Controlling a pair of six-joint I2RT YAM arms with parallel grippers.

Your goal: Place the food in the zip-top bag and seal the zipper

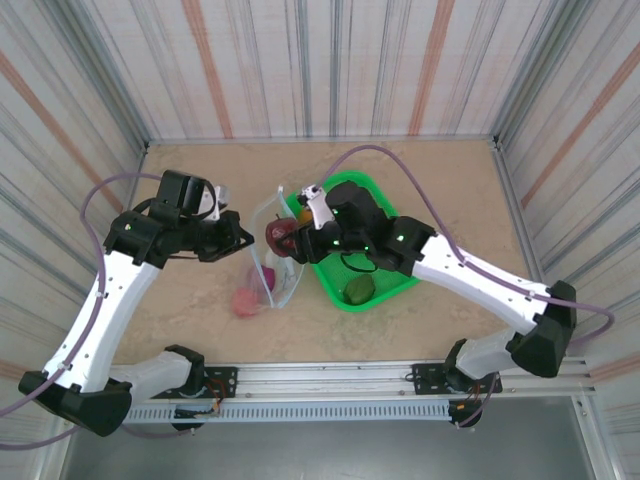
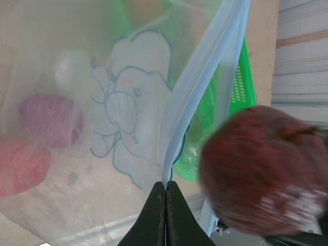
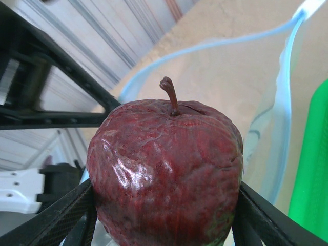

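Observation:
My right gripper keeps carrying the apple until it hangs over the bag's opening and then lets go, as the bag's opening is wider than the maroon apple.
The clear zip-top bag, printed with an elephant, hangs open at the table's middle. My left gripper is shut on its pale blue zipper strip and holds that side of the rim up. Inside the bag lie a magenta fruit, a pink-red one and a pale ball. My right gripper is shut on a maroon apple, stem up, right beside the bag's open rim. The apple looks blurred in the left wrist view.
The green mesh basket stands right of the bag under my right arm, holding a dark green vegetable and an orange piece. Striped walls close in the table on three sides. The basket's edge is near my right fingers.

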